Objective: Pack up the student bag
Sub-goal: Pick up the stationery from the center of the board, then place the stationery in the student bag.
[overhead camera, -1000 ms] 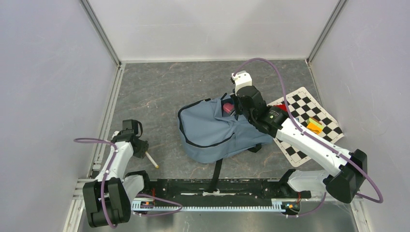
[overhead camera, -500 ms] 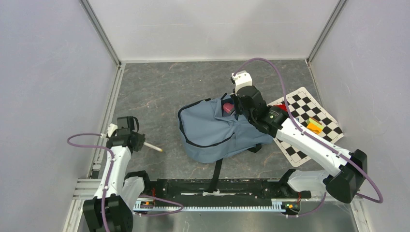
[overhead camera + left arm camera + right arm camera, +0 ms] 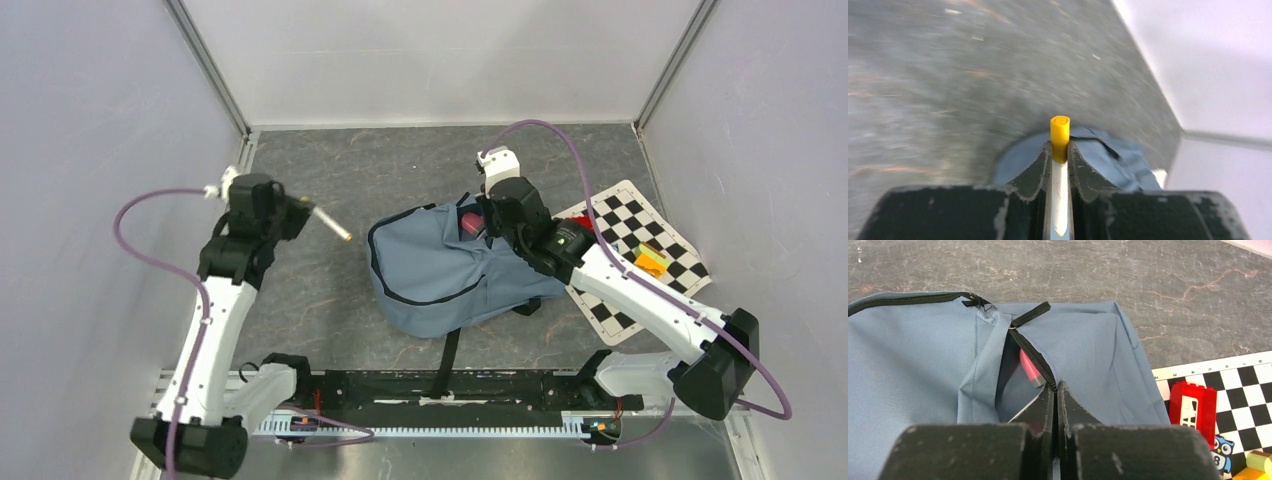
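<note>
The bag's opening (image 3: 468,222) is held apart and the white pen (image 3: 332,223) points toward it, so the robot's left gripper goes on moving into the opening and lets go of the pen inside.
The grey-blue student bag (image 3: 440,275) lies in the middle of the table; it also shows in the right wrist view (image 3: 913,355) and, far off, in the left wrist view (image 3: 1108,160). My right gripper (image 3: 1055,386) is shut on the bag's zipper edge (image 3: 1035,360) and holds the opening apart; a pink-and-grey item (image 3: 1030,370) shows inside. My left gripper (image 3: 300,210) is raised at the left, well clear of the bag, and shut on a white pen with a yellow end (image 3: 1059,135), which points toward the bag (image 3: 332,224).
A checkered mat (image 3: 640,255) lies right of the bag with a red brick (image 3: 1192,407), an owl card (image 3: 1220,450) and orange-green blocks (image 3: 651,261) on it. Enclosure walls stand on three sides. A black strap (image 3: 450,355) runs toward the front rail.
My left arm has lifted the pen off the table at the front left and carried it up and back, toward the bag. The right arm and the bag have not moved.
</note>
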`<state>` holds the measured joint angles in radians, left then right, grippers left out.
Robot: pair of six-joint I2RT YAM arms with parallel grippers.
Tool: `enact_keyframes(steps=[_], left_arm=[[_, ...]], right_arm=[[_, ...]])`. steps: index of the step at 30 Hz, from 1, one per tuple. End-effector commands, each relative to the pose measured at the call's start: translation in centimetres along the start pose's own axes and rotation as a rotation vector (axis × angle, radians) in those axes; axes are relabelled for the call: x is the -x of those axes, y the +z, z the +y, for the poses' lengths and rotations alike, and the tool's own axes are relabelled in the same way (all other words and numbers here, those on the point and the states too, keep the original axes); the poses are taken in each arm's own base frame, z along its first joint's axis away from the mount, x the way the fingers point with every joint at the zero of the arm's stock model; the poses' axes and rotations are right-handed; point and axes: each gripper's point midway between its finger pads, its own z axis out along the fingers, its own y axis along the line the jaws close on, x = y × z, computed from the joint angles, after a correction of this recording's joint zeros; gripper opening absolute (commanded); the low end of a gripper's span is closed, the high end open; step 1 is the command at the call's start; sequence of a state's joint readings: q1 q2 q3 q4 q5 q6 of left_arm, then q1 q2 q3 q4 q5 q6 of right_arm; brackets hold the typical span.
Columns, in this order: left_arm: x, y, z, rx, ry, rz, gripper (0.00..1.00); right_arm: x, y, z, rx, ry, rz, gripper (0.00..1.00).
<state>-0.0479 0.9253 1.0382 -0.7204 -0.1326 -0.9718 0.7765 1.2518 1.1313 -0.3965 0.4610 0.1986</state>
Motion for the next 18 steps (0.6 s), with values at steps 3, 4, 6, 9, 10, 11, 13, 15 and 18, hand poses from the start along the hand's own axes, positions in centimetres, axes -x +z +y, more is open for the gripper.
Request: enact_keyframes(steps=[3, 4, 6, 9, 10, 11, 13, 15, 18], left_arm=[[-4.5, -1.4, -12.8, -0.311, -0.092, 0.09, 0.02], [-5.6, -1.4, -14.1, -0.338, -0.112, 0.104, 0.02], [-7.5, -1.1, -16.1, -0.37, -0.114, 0.114, 0.02], [-10.3, -0.9, -18.5, -0.399, -0.113, 0.161, 0.02], [-11.3, -0.7, -19.1, -0.404, -0.117, 0.18, 0.02], [-12.2, -0.3, -19.5, -0.404, -0.127, 0.19, 0.02], [-13.3, 0.1, -20.6, -0.421, -0.183, 0.194, 0.02], [-14.3, 0.7, -21.4, -0.434, -0.234, 0.201, 0.02], [-15.9, 1.5, -22.5, -0.427, -0.237, 0.216, 0.02]], right_arm=[[8.7, -1.3, -0.5, 0.002, 0.091, -0.244, 0.0], [8.9, -1.4, -0.5, 0.002, 0.095, -0.248, 0.0], [9.2, -1.5, -0.5, 0.006, 0.103, -0.256, 0.0], [9.5, -1.6, -0.3, 0.018, 0.111, -0.265, 0.0], [9.6, -1.7, -0.3, 0.02, 0.114, -0.268, 0.0], [9.7, -1.7, -0.2, 0.022, 0.117, -0.27, 0.0], [9.8, -1.8, -0.3, 0.021, 0.121, -0.274, 0.0], [9.8, -1.9, -0.4, 0.02, 0.127, -0.276, 0.0], [9.7, -1.9, -0.3, 0.02, 0.13, -0.277, 0.0]])
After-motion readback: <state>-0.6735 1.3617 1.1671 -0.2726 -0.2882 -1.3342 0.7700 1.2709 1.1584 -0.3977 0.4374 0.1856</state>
